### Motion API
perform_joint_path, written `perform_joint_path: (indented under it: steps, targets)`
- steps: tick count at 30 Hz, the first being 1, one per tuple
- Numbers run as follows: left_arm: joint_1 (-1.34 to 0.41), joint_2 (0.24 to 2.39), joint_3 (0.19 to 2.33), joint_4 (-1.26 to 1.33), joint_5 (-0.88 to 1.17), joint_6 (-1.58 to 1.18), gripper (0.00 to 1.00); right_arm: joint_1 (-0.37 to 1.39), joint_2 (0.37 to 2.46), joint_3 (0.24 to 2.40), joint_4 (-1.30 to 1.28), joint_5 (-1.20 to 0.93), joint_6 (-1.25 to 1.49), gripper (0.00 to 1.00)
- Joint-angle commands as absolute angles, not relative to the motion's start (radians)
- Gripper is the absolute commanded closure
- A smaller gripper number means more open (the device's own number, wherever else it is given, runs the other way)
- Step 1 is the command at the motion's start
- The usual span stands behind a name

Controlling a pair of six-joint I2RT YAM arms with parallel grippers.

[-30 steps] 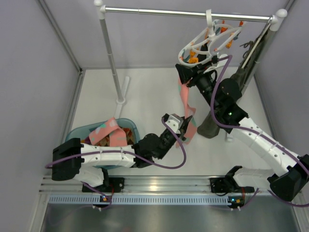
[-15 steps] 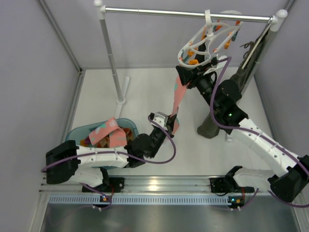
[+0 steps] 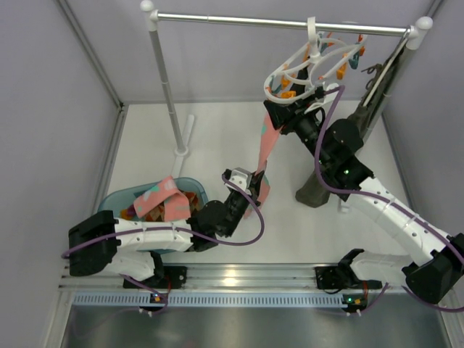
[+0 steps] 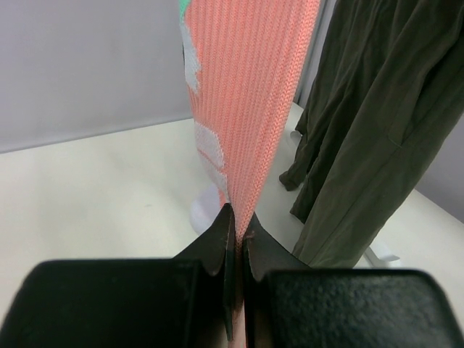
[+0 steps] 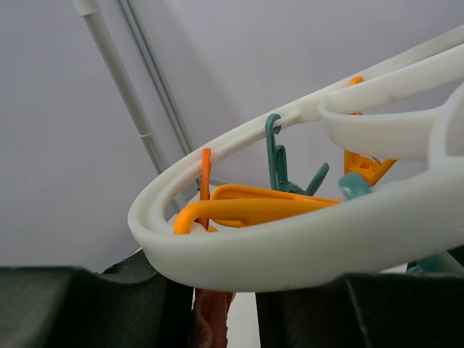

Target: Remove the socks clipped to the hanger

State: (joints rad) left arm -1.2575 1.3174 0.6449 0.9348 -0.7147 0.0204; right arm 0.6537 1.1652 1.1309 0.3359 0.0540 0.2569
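My right gripper is about to open, because an orange clip lies flat (image 5: 257, 208) across the pink sock's clip. It should let both clips hang down and then squeeze the sock's clip (image 5: 205, 177).
The white hanger (image 3: 319, 54) hangs by its hook from the rail, with orange and teal clips around its rings. A pink sock (image 3: 267, 145) with pale and teal patches stretches taut from a clip at the hanger's lower left down to my left gripper (image 3: 250, 183). In the left wrist view that gripper (image 4: 237, 217) is shut on the sock (image 4: 246, 87). My right gripper (image 3: 279, 109) is raised right under the hanger. Its jaws (image 5: 225, 290) stand either side of an orange clip (image 5: 254, 206) and the sock's top. The hanger's rim (image 5: 304, 254) hides any contact.
A long olive garment (image 3: 319, 185) hangs at the right, just behind the sock (image 4: 362, 145). A teal basket (image 3: 116, 199) at the left holds several socks (image 3: 163, 199). The rail's left pole (image 3: 167, 87) stands on the table.
A second ago the left gripper was further right; it has drawn the sock's lower end left and pulled it straight. Over the last half second little has moved.
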Motion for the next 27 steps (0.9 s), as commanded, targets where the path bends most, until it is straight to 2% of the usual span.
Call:
perform_joint_path:
  steps: [1,5,7,9,12,14,17,19,20,27]
  targets:
    - [-1.261,1.324,0.638,0.936,-0.716,0.011,1.00,0.629,1.141,1.175,0.406,0.045,0.256,0.86]
    - [-1.261,1.350,0.640,0.931,-0.752,0.003,1.00,0.629,1.132,1.148,0.459,0.022,0.276,0.90]
    - [-1.259,1.361,0.646,0.899,-0.836,-0.036,1.00,0.629,1.127,1.144,0.466,0.005,0.281,0.92]
    - [-1.253,1.371,0.663,0.842,-0.888,-0.064,1.00,0.629,1.118,1.126,0.474,0.005,0.285,0.89]
    - [-1.224,1.335,0.631,0.811,-0.876,-0.110,1.00,0.626,1.101,1.111,0.486,-0.032,0.276,0.82]
    - [-1.223,1.318,0.617,0.811,-0.854,-0.110,1.00,0.621,1.112,1.140,0.437,-0.034,0.264,0.68]
    - [-1.223,1.310,0.624,0.813,-0.822,-0.091,1.00,0.614,1.140,1.196,0.368,-0.055,0.256,0.59]
    - [-1.223,1.318,0.633,0.813,-0.804,-0.077,1.00,0.607,1.172,1.225,0.344,-0.069,0.255,0.57]
    - [-1.223,1.321,0.647,0.813,-0.792,-0.072,1.00,0.606,1.183,1.256,0.313,-0.068,0.256,0.50]
    - [-1.223,1.327,0.670,0.813,-0.772,-0.066,1.00,0.601,1.259,1.328,0.262,-0.080,0.256,0.46]
